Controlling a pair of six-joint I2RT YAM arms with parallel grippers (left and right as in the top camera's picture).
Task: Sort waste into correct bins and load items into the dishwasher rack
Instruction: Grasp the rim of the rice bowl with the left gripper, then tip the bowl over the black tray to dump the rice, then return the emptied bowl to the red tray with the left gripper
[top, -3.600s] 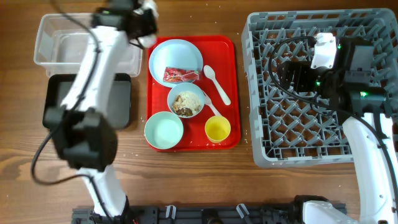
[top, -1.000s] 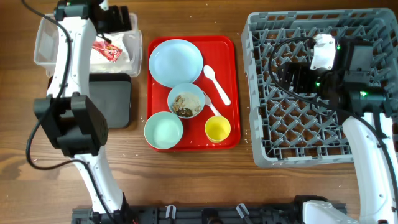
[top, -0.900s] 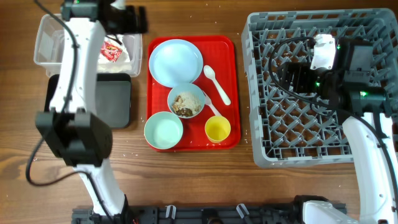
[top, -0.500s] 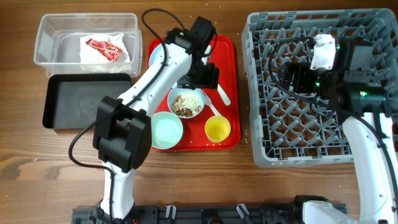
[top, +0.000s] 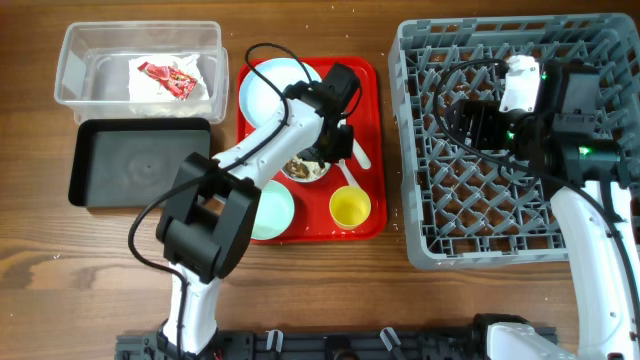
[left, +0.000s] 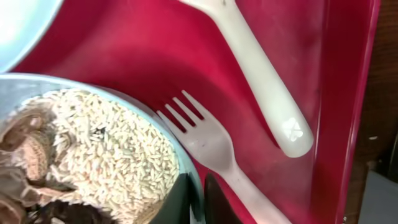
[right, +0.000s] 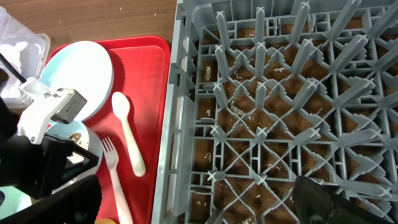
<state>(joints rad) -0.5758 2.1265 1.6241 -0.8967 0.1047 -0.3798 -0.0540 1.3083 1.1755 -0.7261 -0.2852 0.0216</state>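
Next, my left gripper empties the light blue bowl into the black tray before the bowl goes in the rack, because it has white rice and brown scraps in it.
My left gripper is shut on the right rim of the light blue bowl, which holds white rice and brown scraps. One finger is inside the rim and one outside. The bowl sits on the red tray with the light blue plate, mint-green bowl, yellow cup, white spoon and white fork. The napkin with the red wrapper lies in the clear tub. My right gripper is open and empty above the grey rack.
The black tray lies in front of the clear tub, left of the red tray. The rack is empty. The right wrist view also shows the plate, spoon and fork.
The red wrapper went from the plate into the clear tub. My left arm then swung right over the red tray and came down onto the rice bowl's right rim. The right arm has not moved.
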